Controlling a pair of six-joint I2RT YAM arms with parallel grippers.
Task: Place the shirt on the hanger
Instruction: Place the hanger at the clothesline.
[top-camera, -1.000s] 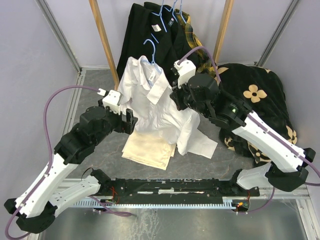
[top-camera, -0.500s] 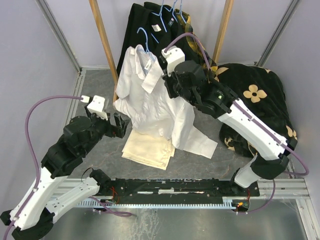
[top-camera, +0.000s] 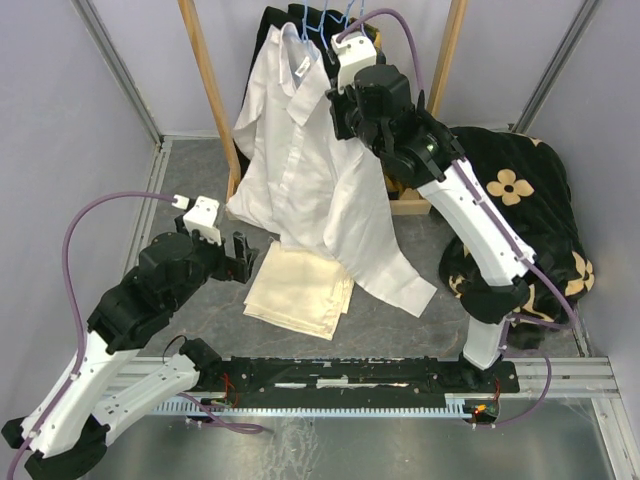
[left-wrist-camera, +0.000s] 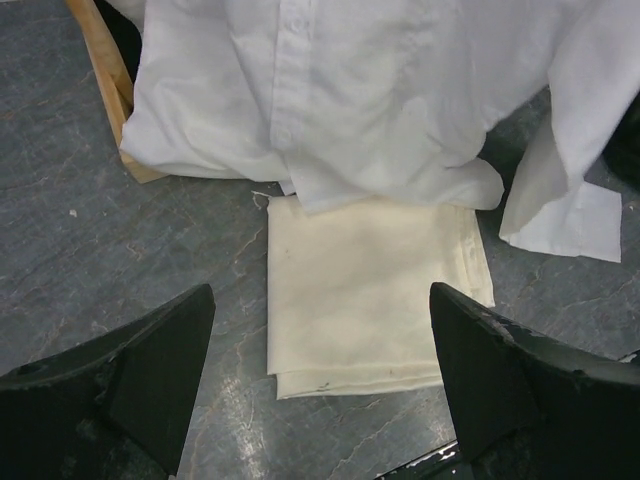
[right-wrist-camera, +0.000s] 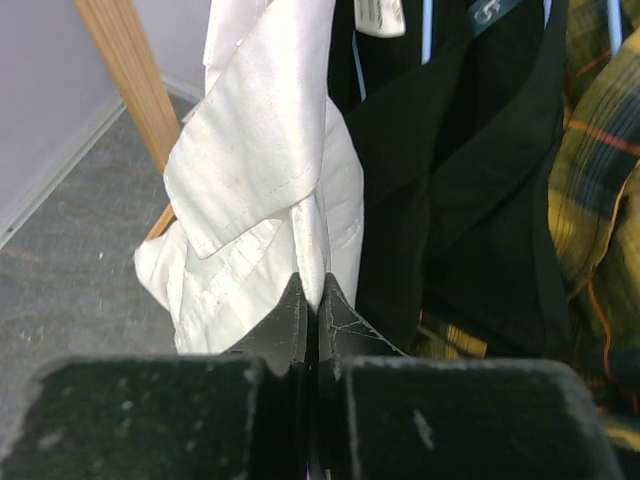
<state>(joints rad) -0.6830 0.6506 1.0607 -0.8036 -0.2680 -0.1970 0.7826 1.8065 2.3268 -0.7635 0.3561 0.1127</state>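
My right gripper should go on moving the pinched fold toward the rack (top-camera: 319, 42) before it lets go there, since the white shirt's collar (top-camera: 304, 94) is up at the light-blue hanger hook.
The white shirt (top-camera: 305, 170) hangs lifted at the back, its collar up by the rack and its hem and one sleeve trailing on the floor. A light-blue hanger hook (top-camera: 308, 30) shows just above the collar; the rest of the hanger is hidden in the cloth. My right gripper (top-camera: 338, 108) is shut on a fold of the shirt (right-wrist-camera: 260, 150) below the collar, its fingertips pinched together (right-wrist-camera: 311, 285). My left gripper (top-camera: 243, 258) is open and empty, low over the floor (left-wrist-camera: 320, 300), in front of the shirt's hem (left-wrist-camera: 350, 90).
A cream-yellow folded cloth (top-camera: 300, 290) lies on the floor below the shirt, to the right of my left gripper. Black and plaid garments (right-wrist-camera: 470, 200) hang on blue hangers behind. Wooden posts (top-camera: 205, 80) flank the rack. A black flowered cloth (top-camera: 510, 200) lies at right.
My right gripper has carried the shirt up and back toward the rack, so most of it now hangs. My left gripper has stayed open and drawn back from the shirt, toward the front left.
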